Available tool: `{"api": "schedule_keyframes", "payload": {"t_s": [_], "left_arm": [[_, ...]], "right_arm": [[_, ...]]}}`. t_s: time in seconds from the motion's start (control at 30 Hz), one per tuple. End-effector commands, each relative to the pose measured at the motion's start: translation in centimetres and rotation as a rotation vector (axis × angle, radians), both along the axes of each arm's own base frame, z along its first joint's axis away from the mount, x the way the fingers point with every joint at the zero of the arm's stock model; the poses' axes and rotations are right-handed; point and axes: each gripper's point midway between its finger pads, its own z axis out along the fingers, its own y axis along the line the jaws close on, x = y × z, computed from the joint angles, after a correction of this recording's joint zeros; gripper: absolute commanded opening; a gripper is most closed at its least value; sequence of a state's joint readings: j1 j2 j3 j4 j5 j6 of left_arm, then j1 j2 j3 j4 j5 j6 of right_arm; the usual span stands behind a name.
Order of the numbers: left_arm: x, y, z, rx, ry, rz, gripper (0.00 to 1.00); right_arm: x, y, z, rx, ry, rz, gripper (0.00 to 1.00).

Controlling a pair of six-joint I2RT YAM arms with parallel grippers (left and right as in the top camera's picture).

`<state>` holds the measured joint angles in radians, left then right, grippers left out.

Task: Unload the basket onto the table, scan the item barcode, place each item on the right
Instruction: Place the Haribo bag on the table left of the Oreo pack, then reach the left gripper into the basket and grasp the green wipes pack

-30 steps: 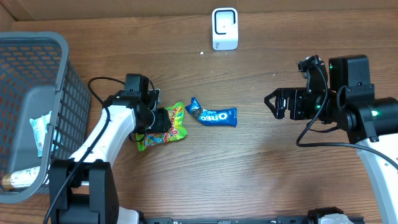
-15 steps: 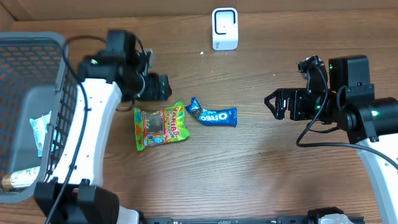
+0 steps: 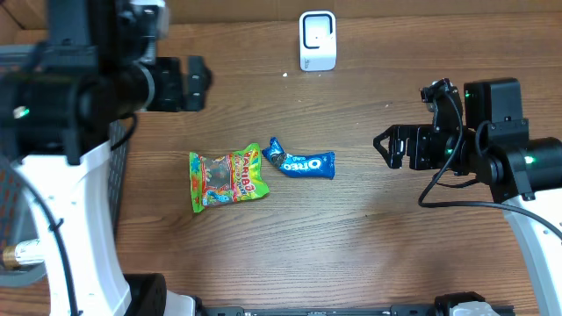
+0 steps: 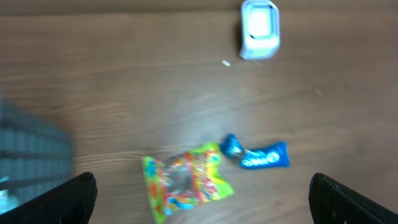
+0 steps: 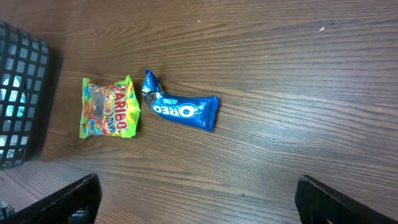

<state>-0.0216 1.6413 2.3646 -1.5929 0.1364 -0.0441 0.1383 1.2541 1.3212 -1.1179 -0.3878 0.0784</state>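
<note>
The grey mesh basket [image 3: 115,189] is lower than my open, empty left gripper, so I should keep moving the gripper to the pale pack inside [image 4: 7,203] until its fingers close there.
A green and yellow Haribo bag [image 3: 226,180] lies flat on the wooden table, and a blue Oreo pack [image 3: 303,162] lies just to its right. The white scanner [image 3: 317,39] stands at the far edge. My left gripper [image 3: 198,85] hangs open high above the table, up and left of the bag, holding nothing. In the left wrist view, which is blurred, the Haribo bag [image 4: 186,183], Oreo pack [image 4: 261,155] and scanner [image 4: 260,28] lie far below the left gripper [image 4: 202,199]. My right gripper [image 3: 382,147] is open and empty, right of the Oreo pack [image 5: 183,111] and Haribo bag [image 5: 109,109].
A grey mesh basket [image 3: 121,158] sits at the left edge, mostly hidden under my left arm in the overhead view. Its dark mesh corner [image 5: 22,93] shows left of the bag in the right wrist view.
My left gripper opened, let go of the Haribo bag and rose up. The bag now lies flat on the table. The right arm has not moved.
</note>
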Motion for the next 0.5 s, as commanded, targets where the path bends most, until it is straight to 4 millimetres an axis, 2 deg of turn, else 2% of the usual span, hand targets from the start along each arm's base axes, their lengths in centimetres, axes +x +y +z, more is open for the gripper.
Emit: {"api": "schedule_keyframes", "payload": {"t_s": [0.0,0.2,0.3,0.47], "left_arm": [[-0.8,5.2,1.5,0.063,-0.038,0.147,1.00],[-2.8,14.6,1.0,0.010,-0.007,0.529,1.00],[-3.3,17.4,0.6,0.008,0.004,0.614,1.00],[-3.4,20.1,-1.5,0.001,0.080,0.694,1.00]], "right_arm": [[0.3,0.1,1.0,0.002,-0.029,0.003,1.00],[0.2,0.1,0.9,0.001,-0.021,0.003,1.00],[0.0,0.1,0.8,0.000,-0.016,0.003,1.00],[0.0,0.1,0.8,0.000,-0.014,0.003,1.00]]}}
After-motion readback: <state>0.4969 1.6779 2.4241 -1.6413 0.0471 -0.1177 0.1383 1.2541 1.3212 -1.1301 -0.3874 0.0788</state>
